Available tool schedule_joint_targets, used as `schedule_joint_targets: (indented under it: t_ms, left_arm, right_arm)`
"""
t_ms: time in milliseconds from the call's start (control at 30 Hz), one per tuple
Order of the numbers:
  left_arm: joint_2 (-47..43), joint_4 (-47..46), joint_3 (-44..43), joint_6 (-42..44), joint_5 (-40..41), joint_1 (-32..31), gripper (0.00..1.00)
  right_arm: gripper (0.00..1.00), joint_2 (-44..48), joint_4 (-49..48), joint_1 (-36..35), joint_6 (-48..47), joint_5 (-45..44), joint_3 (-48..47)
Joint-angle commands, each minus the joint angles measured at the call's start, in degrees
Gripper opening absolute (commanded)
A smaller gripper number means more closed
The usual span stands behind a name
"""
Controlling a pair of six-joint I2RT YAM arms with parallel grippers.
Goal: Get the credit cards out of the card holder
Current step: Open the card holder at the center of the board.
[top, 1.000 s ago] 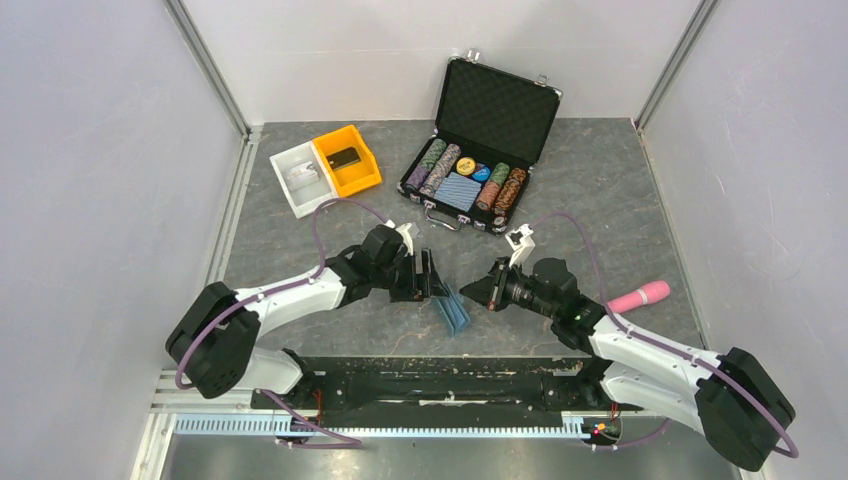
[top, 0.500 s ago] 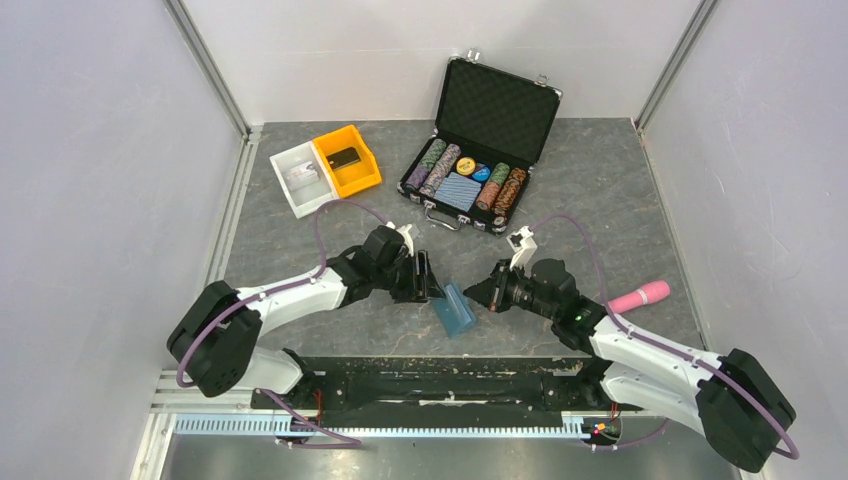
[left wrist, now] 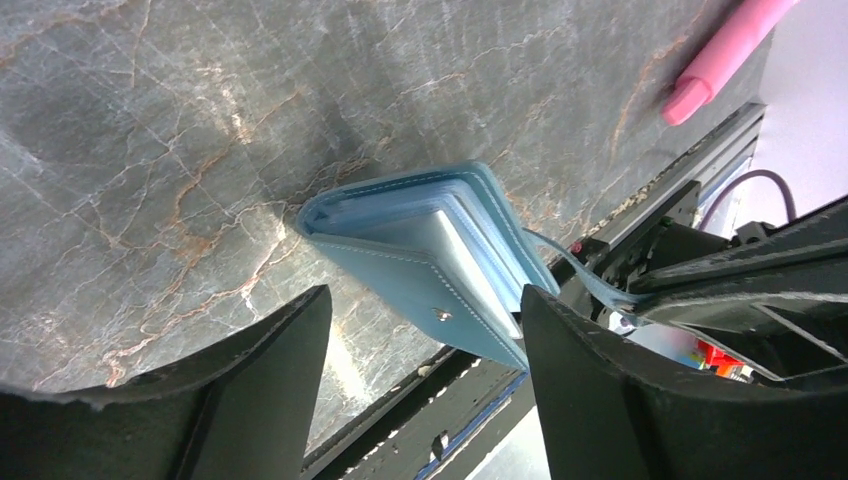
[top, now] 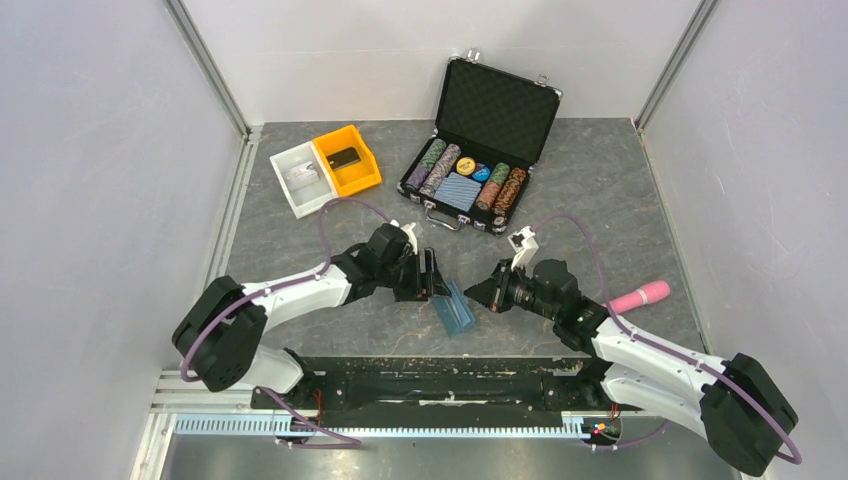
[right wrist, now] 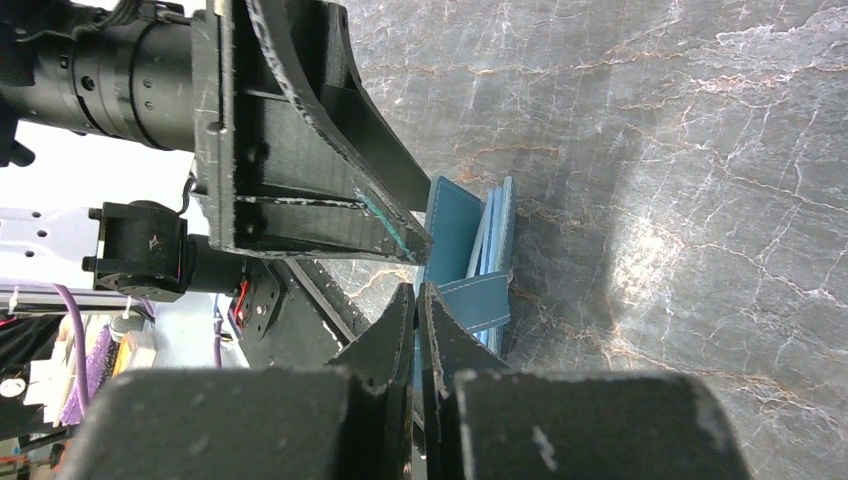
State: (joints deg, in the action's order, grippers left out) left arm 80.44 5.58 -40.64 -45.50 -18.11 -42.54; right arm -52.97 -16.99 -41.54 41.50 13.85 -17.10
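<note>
My left gripper should take only the cover with the snap [left wrist: 405, 285] and spread the holder [left wrist: 450, 235] open, because that cover is between my left gripper's open fingers and my right gripper holds the strap of the other cover.
The light-blue card holder [top: 455, 308] stands on its edge on the grey table between my two grippers. In the left wrist view the card holder [left wrist: 420, 250] is folded, with pale inner sleeves showing at its edge. No black credit cards are visible; any are hidden inside. My left gripper [top: 432, 278] is open, its fingers [left wrist: 270, 370] either side of the holder's near end. My right gripper [right wrist: 418, 290] is shut on the holder's strap tab [right wrist: 475, 300], just to the right of the holder [right wrist: 455, 225].
An open black poker-chip case [top: 480, 150] stands at the back. A yellow bin [top: 347, 160] holding a dark object and a white bin [top: 300, 178] are at back left. A pink marker [top: 640, 295] lies to the right. The black base rail [top: 430, 380] runs along the near edge.
The card holder has tipped from nearly upright to leaning, shifting slightly right. The left gripper edged right toward it. The right gripper stays shut at the holder's right side.
</note>
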Motion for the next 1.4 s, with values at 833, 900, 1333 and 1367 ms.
schedule_joint_targets:
  t_ms: [833, 900, 1333, 1367]
  left_arm:
    - [4.5, -0.4, -3.1, -0.1, 0.1, -1.5, 0.65]
    - [4.4, 0.6, -3.3, -0.1, 0.6, -1.5, 0.61]
    - [2.4, 3.8, -4.5, 3.3, -2.4, -1.5, 0.02]
    - [1.8, 3.2, -4.2, 3.3, -2.6, -1.5, 0.02]
  right_arm:
    - [0.00, 1.0, 2.3, -0.4, -3.2, -2.1, -2.4]
    - [0.00, 0.7, 4.0, -0.4, -4.5, -3.7, -2.7]
    - [0.19, -0.2, 14.9, 1.9, -13.0, -10.4, -6.2]
    - [0.24, -0.2, 16.0, 2.2, -13.6, -10.6, -7.1]
